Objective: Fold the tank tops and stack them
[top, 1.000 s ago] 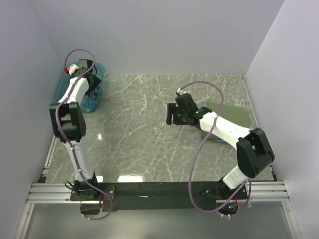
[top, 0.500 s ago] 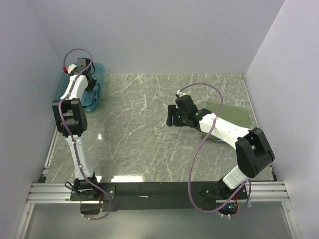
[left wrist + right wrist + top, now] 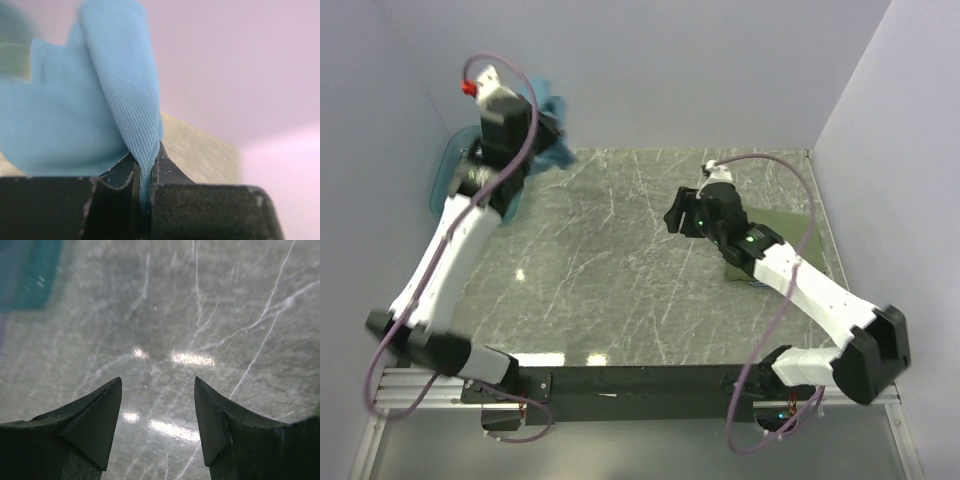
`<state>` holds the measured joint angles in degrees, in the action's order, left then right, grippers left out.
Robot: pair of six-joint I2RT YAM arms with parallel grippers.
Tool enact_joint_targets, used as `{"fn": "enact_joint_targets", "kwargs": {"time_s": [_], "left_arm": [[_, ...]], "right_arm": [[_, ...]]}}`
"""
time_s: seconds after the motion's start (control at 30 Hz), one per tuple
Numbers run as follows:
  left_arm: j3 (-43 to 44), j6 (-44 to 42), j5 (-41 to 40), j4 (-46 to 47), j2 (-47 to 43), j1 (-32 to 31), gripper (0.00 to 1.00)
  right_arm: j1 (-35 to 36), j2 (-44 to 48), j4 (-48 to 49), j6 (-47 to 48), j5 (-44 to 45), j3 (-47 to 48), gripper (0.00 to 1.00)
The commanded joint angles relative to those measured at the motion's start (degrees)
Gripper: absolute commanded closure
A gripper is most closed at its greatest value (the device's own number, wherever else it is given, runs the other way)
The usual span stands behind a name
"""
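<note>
The teal-blue tank top is bunched up and hanging from just my left gripper, so my right gripper should first pinch its hem over the open marble [image 3: 615, 240]. Then both grippers should spread it flat.
My left gripper [image 3: 546, 127] is raised high above the table's back left corner and is shut on a teal-blue tank top [image 3: 558, 150], which hangs from it. In the left wrist view its ribbed fabric [image 3: 100, 100] is pinched tight between the jaws of that gripper [image 3: 145, 172]. An olive green tank top [image 3: 798, 232] lies folded flat at the right side of the table, partly under my right arm. My right gripper [image 3: 677, 216] hovers over the middle of the table, open, with only bare marble between its fingertips [image 3: 157, 385].
A translucent teal basin [image 3: 442, 178] stands at the back left by the wall, mostly hidden behind my left arm. A blurred teal shape [image 3: 30, 275] shows at the top left of the right wrist view. White walls close in the marble table [image 3: 610, 270] on three sides.
My left gripper has shut inside the basin and risen up and to the right, pulling the teal-blue tank top out. My right arm has shifted slightly back and right, jaws still open.
</note>
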<state>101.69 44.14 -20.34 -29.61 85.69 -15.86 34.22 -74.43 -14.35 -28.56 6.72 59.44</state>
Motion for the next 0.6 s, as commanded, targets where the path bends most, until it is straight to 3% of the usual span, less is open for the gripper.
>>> {"fn": "enact_joint_targets", "kwargs": {"time_s": [0.0,0.07,0.13,0.17,0.27,0.33,0.4,0.57], "left_arm": [[-11.63,1.19,-0.41,3.49,-8.06,-7.59,1.00],[-18.85,2.87,1.60,6.83,-12.10,-10.51,0.96],[-22.40,4.80,4.34,8.15,-12.91,-10.60,0.86],[-23.46,4.81,4.43,8.07,-12.05,-10.16,0.70],[-25.91,5.95,9.07,7.02,-8.10,-4.55,0.43],[-27.85,7.62,17.47,8.15,-6.16,1.67,0.37],[-29.88,8.15,20.94,8.69,-3.96,3.55,0.35],[-41.27,8.86,23.76,11.94,-7.89,0.49,0.42]], "right_arm": [[0.15,7.44,0.64,-1.85,5.05,-1.60,0.34],[0.24,9.21,0.20,-1.77,5.41,-2.31,0.33],[0.24,9.83,-0.50,-1.85,6.28,-2.49,0.33],[0.24,9.75,-0.77,-1.77,6.29,-2.66,0.32],[0.24,8.26,-1.56,-2.12,5.06,-2.92,0.32],[0.32,7.38,-1.30,-2.47,4.44,-4.33,0.31],[0.32,6.67,-1.21,-2.91,4.44,-6.26,0.31],[1.11,4.39,1.24,-3.70,3.65,-13.97,0.31]]}}
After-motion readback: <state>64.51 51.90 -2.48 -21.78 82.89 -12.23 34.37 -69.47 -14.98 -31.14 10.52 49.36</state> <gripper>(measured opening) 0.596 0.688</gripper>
